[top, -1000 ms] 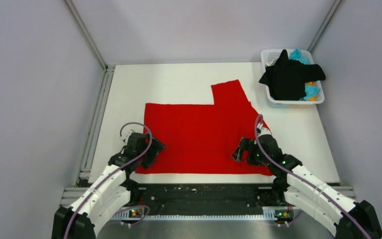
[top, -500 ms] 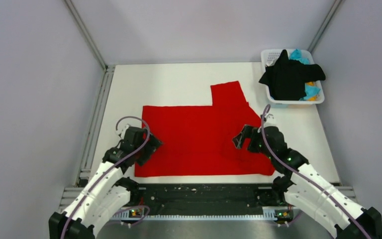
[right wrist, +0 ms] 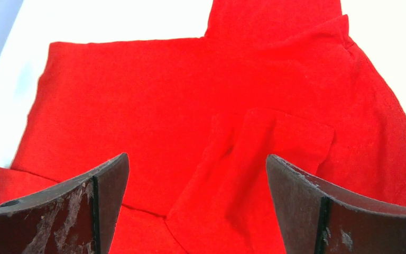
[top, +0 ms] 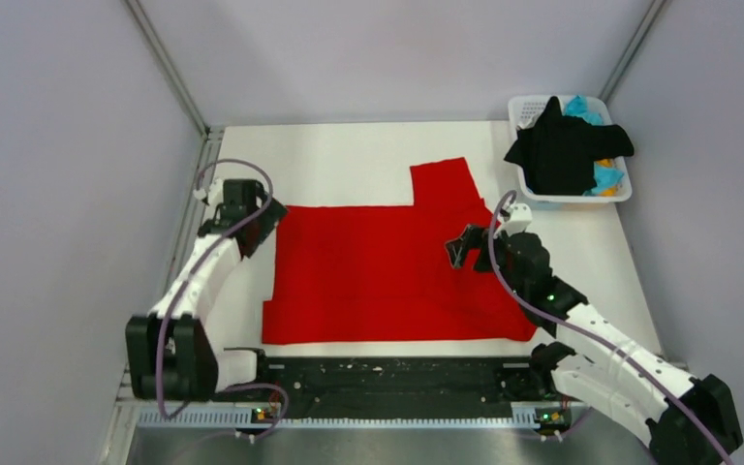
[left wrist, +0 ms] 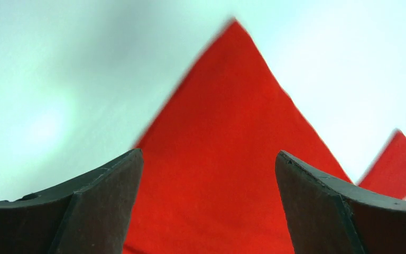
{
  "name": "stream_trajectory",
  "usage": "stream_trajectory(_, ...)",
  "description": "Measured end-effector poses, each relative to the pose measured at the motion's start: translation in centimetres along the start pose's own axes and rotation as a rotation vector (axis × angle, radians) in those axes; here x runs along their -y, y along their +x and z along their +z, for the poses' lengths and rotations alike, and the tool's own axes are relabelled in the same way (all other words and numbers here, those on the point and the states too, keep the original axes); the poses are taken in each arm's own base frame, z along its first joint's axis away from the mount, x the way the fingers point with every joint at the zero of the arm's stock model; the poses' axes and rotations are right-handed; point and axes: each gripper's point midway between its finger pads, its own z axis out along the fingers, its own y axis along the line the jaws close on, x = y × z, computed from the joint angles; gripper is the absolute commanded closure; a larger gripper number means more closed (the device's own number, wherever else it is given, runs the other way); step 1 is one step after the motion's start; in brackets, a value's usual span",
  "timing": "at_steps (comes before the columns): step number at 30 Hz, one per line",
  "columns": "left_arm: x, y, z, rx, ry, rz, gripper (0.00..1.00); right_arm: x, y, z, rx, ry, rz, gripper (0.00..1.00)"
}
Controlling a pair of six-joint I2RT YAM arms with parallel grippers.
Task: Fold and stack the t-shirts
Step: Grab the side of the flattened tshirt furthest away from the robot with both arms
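Observation:
The red t-shirt is spread out flat, so its far corner point(top: 294, 211) will fold over when I carry it inward, and the t-shirt's near edge point(top: 397, 338) will stay in place.
A bright red t-shirt point(top: 378, 266) lies spread flat on the white table, one sleeve sticking out toward the far side. My left gripper point(top: 252, 225) is open at the shirt's far left corner; the left wrist view shows that corner point(left wrist: 227, 132) between the open fingers. My right gripper point(top: 460, 254) is open and empty above the shirt's right part, where the right wrist view shows a folded flap point(right wrist: 275, 153). A black t-shirt point(top: 564, 150) drapes over the basket, with cyan point(top: 578, 107) and orange point(top: 603, 163) cloth beside it.
A white plastic basket point(top: 525, 108) stands at the far right corner of the table. Metal frame rails run along the left edge point(top: 186, 242). A black strip point(top: 397, 373) lines the near edge between the arm bases.
My left gripper has moved away from the shirt's near left edge up to its far left corner. My right gripper has moved farther from the near edge, over the shirt.

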Motion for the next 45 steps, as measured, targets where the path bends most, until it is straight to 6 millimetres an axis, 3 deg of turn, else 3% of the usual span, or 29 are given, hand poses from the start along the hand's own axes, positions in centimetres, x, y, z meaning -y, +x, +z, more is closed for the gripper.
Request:
stream_trajectory(3, 0.2, -2.9, 4.1, 0.001, -0.077, 0.022, 0.01, 0.4, 0.7, 0.5, -0.025, 0.010, -0.036, 0.01)
stream_trajectory(5, 1.4, -5.0, 7.3, -0.003, -0.100, 0.057, 0.01, 0.5, 0.9, 0.6, -0.032, 0.013, -0.049, 0.01)
stream_trajectory(8, 2.4, -6.5, 11.1, -0.018, -0.103, 0.107, 0.01, 0.5, 0.8, 0.8, -0.030, 0.010, -0.060, 0.01)
stream_trajectory(12, 2.7, -6.0, 15.2, -0.119, -0.094, 0.169, 0.01, 0.5, 0.9, 1.0, -0.032, 0.009, -0.072, 0.01)
stream_trajectory(15, 2.3, -4.5, 16.8, -0.199, -0.076, 0.202, 0.07, 0.5, 1.0, 1.0, -0.033, 0.010, -0.076, 0.01)
stream_trajectory(22, 3.1, -2.2, 16.6, -0.308, 0.012, 0.217, 0.21, 0.6, 0.9, 1.0, -0.032, 0.013, -0.077, 0.01)
stream_trajectory(37, 3.8, 0.7, 15.8, -0.390, 0.114, 0.218, 0.64, 0.8, 0.9, 1.0, -0.030, 0.022, -0.077, 0.01)
stream_trajectory(40, 3.8, 1.1, 15.7, -0.401, 0.111, 0.223, 0.76, 0.8, 0.9, 1.0, -0.031, 0.024, -0.078, 0.01)
stream_trajectory(43, 3.6, 1.5, 15.6, -0.413, 0.096, 0.225, 0.99, 0.8, 0.9, 1.0, -0.031, 0.025, -0.078, 0.01)
stream_trajectory(45, 3.3, 1.6, 15.6, -0.414, 0.080, 0.231, 1.00, 0.9, 0.9, 1.0, -0.031, 0.028, -0.078, 0.01)
